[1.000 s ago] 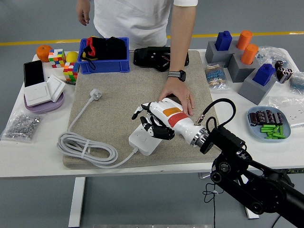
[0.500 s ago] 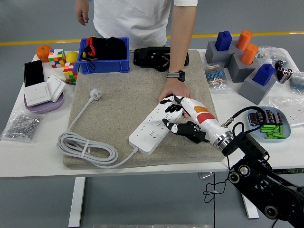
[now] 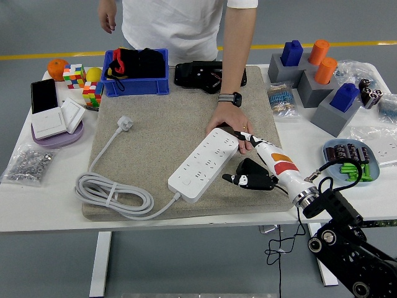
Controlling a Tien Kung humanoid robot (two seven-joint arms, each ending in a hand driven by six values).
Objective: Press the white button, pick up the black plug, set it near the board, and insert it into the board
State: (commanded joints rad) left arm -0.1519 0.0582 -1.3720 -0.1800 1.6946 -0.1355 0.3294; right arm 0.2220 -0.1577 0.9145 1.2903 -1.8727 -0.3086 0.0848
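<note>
My gripper is to carry the black plug (image 3: 250, 167) over. A thin black cord (image 3: 301, 225) hangs past the table's front edge, so the plug will pull the cord across the mat as it goes.
A white power strip (image 3: 201, 162) lies diagonally on the beige mat (image 3: 155, 130), its small button (image 3: 185, 182) near the front end. Its white cord (image 3: 111, 194) coils at the mat's front left and ends in a white plug (image 3: 126, 122). My right hand (image 3: 244, 162) hovers just right of the strip, fingers spread and holding nothing. A person's hand (image 3: 226, 120) rests on the strip's far end. The black plug is on the mat just right of the strip, partly hidden by my right hand. Black items lie in the blue bin (image 3: 136, 85) and the black tray (image 3: 208, 73).
Wall switches on a purple plate (image 3: 53, 124) and a bag of screws (image 3: 26, 164) sit at the left. Grey blocks with blue and orange pegs (image 3: 322, 81) and a blue plate of small parts (image 3: 350, 162) stand at the right. Cubes and fruit are at the back left.
My right hand has pulled back to the right, from over the strip, and now hangs beside it. The person's hand stays on the far end.
</note>
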